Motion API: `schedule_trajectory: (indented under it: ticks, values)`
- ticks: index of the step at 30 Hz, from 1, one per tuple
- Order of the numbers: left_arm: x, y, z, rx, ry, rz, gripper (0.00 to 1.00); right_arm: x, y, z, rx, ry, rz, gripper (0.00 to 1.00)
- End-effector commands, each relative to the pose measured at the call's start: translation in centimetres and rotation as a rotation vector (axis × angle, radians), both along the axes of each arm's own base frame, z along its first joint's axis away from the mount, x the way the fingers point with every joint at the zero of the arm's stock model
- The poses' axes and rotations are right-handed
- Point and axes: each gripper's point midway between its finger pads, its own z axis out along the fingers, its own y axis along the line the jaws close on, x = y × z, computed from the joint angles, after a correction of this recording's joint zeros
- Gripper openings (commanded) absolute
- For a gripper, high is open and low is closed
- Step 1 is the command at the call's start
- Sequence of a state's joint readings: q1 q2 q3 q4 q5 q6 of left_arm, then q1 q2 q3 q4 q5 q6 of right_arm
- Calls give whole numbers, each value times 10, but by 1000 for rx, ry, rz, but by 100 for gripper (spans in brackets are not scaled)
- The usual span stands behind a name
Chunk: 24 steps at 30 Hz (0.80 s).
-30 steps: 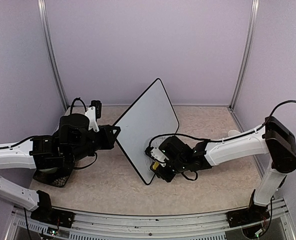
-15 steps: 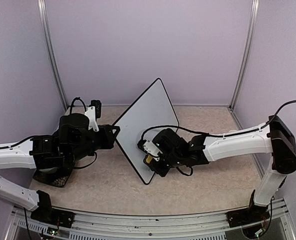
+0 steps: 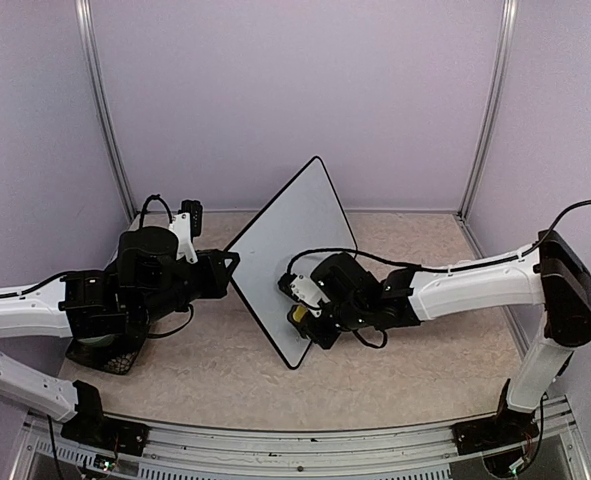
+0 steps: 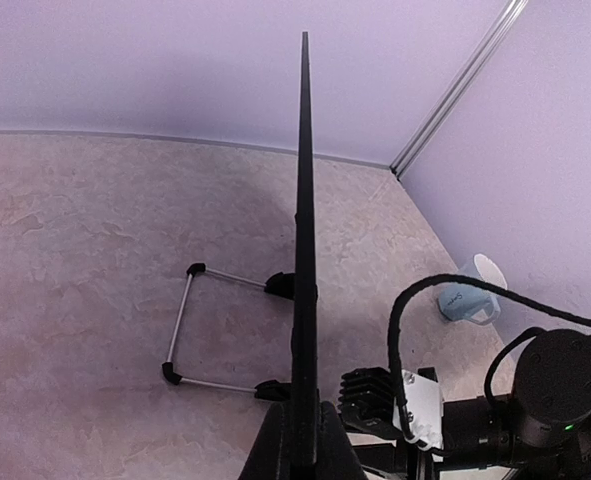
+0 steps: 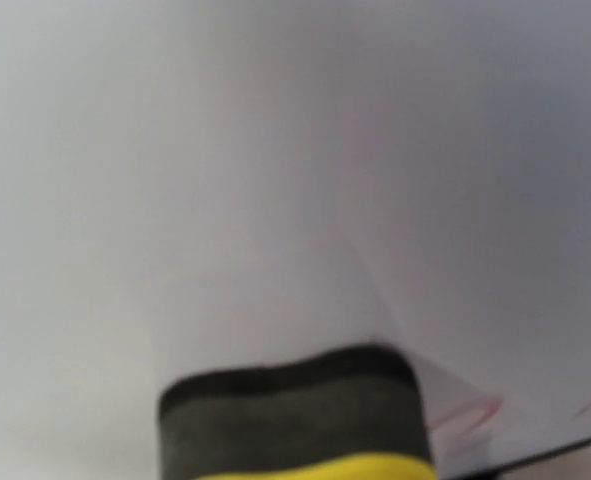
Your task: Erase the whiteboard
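Red marks [image 5: 467, 413] are next to the eraser near the whiteboard's black edge, so the robot's right gripper should bring the eraser back lower down and wipe it across the marks.
The whiteboard [image 3: 297, 235] stands upright on the table, tilted on one corner, its white face toward the right arm. In the left wrist view the whiteboard [image 4: 303, 230] shows edge-on as a thin black line. My left gripper [image 3: 233, 262] is shut on its left edge, and the left gripper [image 4: 303, 445] jaws pinch the frame. My right gripper [image 3: 306, 309] is shut on a yellow sponge eraser [image 3: 299, 314] whose dark felt presses against the board's lower part. Up close, the eraser [image 5: 290, 420] covers the white surface [image 5: 275, 150], with faint red marks [image 5: 465, 412] beside it.
A wire stand [image 4: 180, 325] juts from the board's back onto the table. A black mesh holder [image 3: 100, 352] sits under the left arm. A pale blue cup-like object [image 4: 465, 298] lies by the right wall. Purple walls close in on three sides.
The right gripper with the eraser has slid left and slightly up along the board's lower part. The left arm and the board have stayed still.
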<state>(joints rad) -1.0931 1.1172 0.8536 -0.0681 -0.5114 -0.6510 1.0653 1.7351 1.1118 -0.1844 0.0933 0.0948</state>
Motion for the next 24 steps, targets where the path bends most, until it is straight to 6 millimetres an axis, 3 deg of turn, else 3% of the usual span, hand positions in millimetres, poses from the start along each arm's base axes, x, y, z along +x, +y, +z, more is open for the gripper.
schedule_trajectory:
  ticks: [1,6,10,20,24]
  values:
    - [1,-5,10,-62,1,-15,0,-27,-14,-45,-56,96,29,0]
    - [1,-6,12,-70,0,-20,0,-30,-30,-69,-117,124,-3,0]
    - [1,-7,13,-73,0,-24,0,-24,-28,-68,-133,109,-14,0]
    - [0,-6,15,-76,1,-23,0,-8,21,0,9,23,65,0]
    - [1,-4,15,-72,-2,-18,0,-7,29,23,55,-14,81,0]
